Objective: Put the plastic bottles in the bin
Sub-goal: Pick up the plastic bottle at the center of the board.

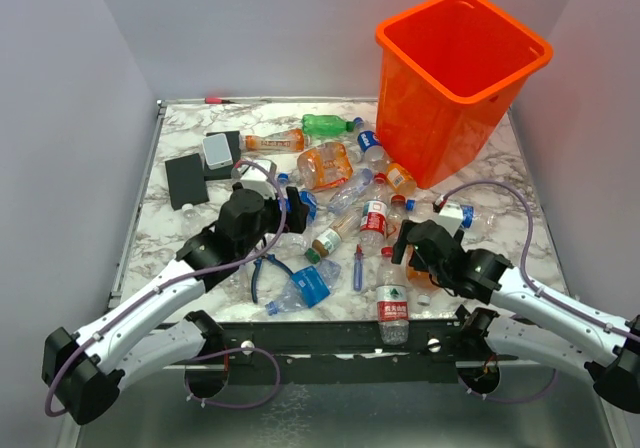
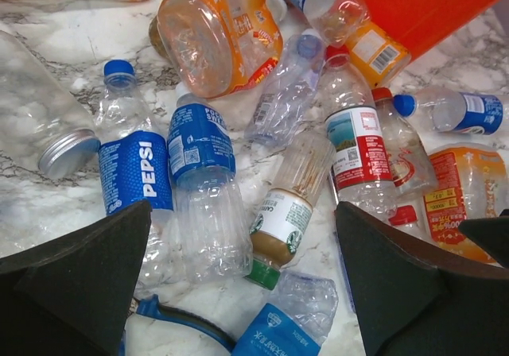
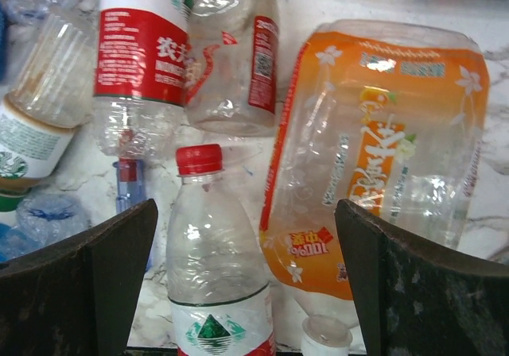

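Note:
My left gripper should first help tip the bottle onto its narrow side (image 3: pixel 282 153), as the orange-labelled bottle lies broad side up (image 3: pixel 378 153), wider than my right gripper's opening.
The orange bin (image 1: pixel 440 128) stands at the back right and also shows in the left wrist view (image 2: pixel 429 6). Many plastic bottles lie in a heap mid-table, among them a green one (image 1: pixel 328 124). My left gripper (image 1: pixel 290 200) is open and empty (image 2: pixel 242 209), over a blue-labelled clear bottle (image 2: pixel 203 181), a Pepsi bottle (image 2: pixel 135 169) and a green-capped bottle (image 2: pixel 278 229). My right gripper (image 1: pixel 402 243) is open and empty (image 3: pixel 246 205), with a red-capped clear bottle (image 3: pixel 211 245) and an orange-labelled bottle (image 3: pixel 382 149) between its fingers' line.
Blue-handled pliers (image 1: pixel 262 273) lie by the front edge, under my left gripper (image 2: pixel 175 316). A blue screwdriver (image 1: pixel 358 268) lies among the bottles (image 3: pixel 130 185). A black pad (image 1: pixel 186 180) and a small grey-and-white box sit at the back left.

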Motion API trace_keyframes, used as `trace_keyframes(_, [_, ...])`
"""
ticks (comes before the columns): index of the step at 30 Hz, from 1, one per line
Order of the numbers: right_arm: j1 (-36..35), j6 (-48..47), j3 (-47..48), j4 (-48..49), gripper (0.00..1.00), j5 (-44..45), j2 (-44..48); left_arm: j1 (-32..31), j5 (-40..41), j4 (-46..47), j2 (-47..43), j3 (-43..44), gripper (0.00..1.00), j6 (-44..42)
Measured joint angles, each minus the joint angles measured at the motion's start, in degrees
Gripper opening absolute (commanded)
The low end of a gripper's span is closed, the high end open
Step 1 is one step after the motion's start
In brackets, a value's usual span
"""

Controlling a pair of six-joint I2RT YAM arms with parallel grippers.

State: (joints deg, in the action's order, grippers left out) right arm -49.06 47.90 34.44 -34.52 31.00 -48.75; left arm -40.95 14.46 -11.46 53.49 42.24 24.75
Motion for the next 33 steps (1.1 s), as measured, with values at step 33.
trace_keyframes(33, [18.8,10.2,-3.5,2.9,0.92,-8.5,-6.1,-0.4,-11.5,2.0,0.5,-2.3,0.99,-0.4])
